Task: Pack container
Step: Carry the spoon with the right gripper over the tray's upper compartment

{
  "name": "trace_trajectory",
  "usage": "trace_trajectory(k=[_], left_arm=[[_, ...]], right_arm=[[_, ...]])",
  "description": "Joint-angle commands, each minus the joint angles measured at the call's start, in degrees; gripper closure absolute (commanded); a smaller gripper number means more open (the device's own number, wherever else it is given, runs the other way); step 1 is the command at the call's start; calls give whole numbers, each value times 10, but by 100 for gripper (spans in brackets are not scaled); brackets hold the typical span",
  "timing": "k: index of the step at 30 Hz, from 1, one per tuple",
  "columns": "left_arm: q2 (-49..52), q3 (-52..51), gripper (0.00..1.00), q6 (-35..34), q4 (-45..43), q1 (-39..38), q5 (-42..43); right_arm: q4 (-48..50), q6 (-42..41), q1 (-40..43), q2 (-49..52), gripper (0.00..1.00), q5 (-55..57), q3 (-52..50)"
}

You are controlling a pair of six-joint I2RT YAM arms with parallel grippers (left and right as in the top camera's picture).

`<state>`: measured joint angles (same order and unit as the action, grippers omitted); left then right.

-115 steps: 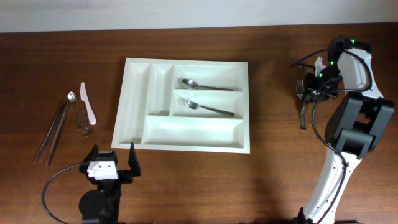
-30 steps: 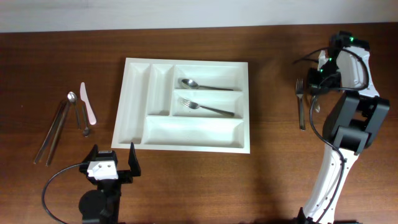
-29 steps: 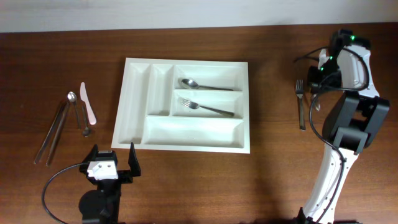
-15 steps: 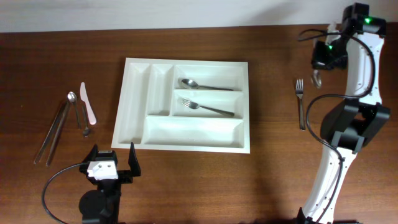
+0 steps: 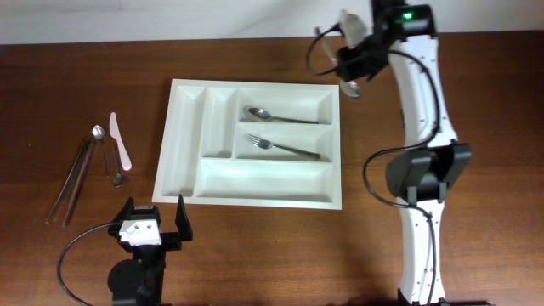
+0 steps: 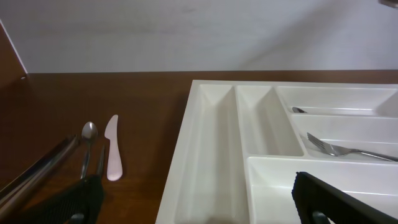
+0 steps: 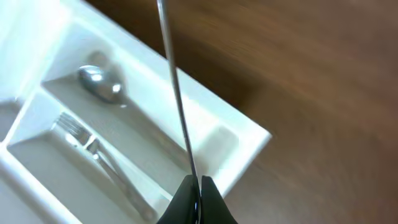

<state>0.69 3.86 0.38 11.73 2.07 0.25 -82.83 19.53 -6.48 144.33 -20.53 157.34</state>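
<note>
The top long section of the container has room next to its spoon, so my right gripper keeps moving the held spoon over the container's rim until the held spoon's bowl is inside.
The container is a white compartment tray at mid-table, also in the left wrist view and the right wrist view. A spoon lies in its top long compartment and a fork in the middle one. My right gripper hangs above the tray's top right corner, shut on a spoon's thin handle; the bowl hangs just outside the rim. My left gripper stands open near the front edge, left of the tray's front left corner, with nothing between its fingers.
On the table left of the tray lie a pale knife, a spoon, long tongs and a small utensil. The right arm's links stand over the table to the right of the tray.
My right arm has swung left from the table's right side to above the tray's top right corner, carrying the spoon. The left arm has not moved.
</note>
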Motion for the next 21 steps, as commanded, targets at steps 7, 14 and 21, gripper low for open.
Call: trace_trajectory(k=[7, 14, 21], left_arm=[[-3, -3, 1, 5, -1, 3, 4], [-3, -3, 1, 5, -1, 3, 4], [-3, -3, 1, 5, -2, 3, 4]], right_arm=[[13, 217, -30, -5, 96, -55, -59], [94, 268, -66, -5, 96, -73, -162], [161, 267, -99, -5, 96, -67, -172]])
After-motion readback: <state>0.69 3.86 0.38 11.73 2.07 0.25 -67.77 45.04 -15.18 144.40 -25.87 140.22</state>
